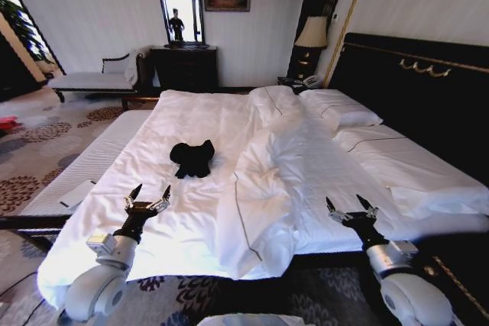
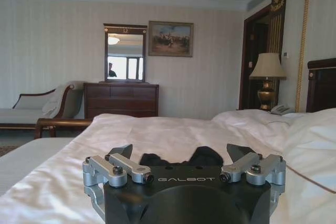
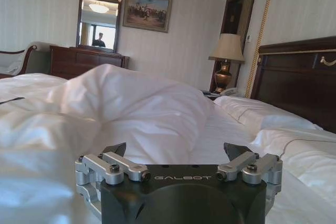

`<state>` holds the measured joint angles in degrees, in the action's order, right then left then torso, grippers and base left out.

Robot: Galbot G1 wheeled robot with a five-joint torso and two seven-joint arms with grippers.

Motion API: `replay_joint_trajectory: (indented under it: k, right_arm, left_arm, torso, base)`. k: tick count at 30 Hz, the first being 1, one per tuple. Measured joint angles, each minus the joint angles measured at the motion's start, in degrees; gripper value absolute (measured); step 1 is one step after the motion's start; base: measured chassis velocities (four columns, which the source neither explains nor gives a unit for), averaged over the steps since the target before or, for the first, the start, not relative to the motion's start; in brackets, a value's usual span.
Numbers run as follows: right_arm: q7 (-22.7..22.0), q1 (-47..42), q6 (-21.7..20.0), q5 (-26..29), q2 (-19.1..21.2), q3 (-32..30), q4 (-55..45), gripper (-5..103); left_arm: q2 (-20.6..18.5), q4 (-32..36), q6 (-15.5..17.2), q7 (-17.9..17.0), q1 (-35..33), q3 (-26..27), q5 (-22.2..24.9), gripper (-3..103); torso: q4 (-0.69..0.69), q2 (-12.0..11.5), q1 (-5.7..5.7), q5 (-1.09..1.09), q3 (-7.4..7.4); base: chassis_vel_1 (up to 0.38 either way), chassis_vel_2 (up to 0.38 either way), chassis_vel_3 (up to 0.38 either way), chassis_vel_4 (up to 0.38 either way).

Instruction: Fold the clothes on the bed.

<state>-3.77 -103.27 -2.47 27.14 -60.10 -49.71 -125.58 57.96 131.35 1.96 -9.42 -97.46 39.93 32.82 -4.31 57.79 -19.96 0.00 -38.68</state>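
The white duvet [image 1: 258, 223] has its loose slack gathered in a long fold [image 1: 269, 162], so I expect it to spread out toward the pillows when I pull that fold.
The clothes [image 1: 192, 158] are a crumpled black T-shirt lying in a heap on the white duvet of the bed [image 1: 229, 124], left of its middle. In the left wrist view the clothes [image 2: 181, 158] show as a dark lump just beyond the fingers. My left gripper [image 1: 149, 195] hovers open over the duvet near the bed's foot, short of the shirt and holding nothing. My right gripper [image 1: 351, 206] is open too, above the near side of the bed, towards its head end, far from the shirt, facing a bunched ridge of duvet [image 3: 131, 108].
The duvet is bunched into a long fold [image 1: 267, 181] down the bed's middle, right of the shirt. Pillows [image 1: 340, 108] and the dark headboard [image 1: 412, 89] lie to the right. A chaise bench [image 1: 92, 80], dresser [image 1: 183, 66] and lamp [image 1: 312, 34] stand by the far wall.
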Motion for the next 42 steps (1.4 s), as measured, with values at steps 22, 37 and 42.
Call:
replay_joint_trajectory:
  k: [22,37,42]
  right_arm:
    - [-2.7,11.2,-14.7,37.4,14.0,-1.3,0.1,100]
    - [-2.8,26.9,-18.5,43.8,24.3,15.7,6.9,100]
    - [-2.8,30.3,-18.7,44.3,25.3,19.5,9.8,100]
  left_arm:
    - [-0.6,-1.5,0.0,0.0,0.5,-0.7,-0.2,100]
    - [-0.2,-1.8,0.1,0.0,-0.1,0.0,-0.2,100]
    - [-0.2,-2.0,0.2,0.0,-0.3,0.0,-0.3,100]
  torso:
    - [-0.01,0.0,0.00,-0.01,-0.01]
    - [0.00,0.0,0.00,-0.01,0.00]
    - [0.01,0.0,-0.01,0.00,0.00]
  base:
    - [0.033,0.035,-0.031,-0.026]
    - [0.000,0.000,0.000,0.000]
    - [0.000,0.000,0.000,0.000]
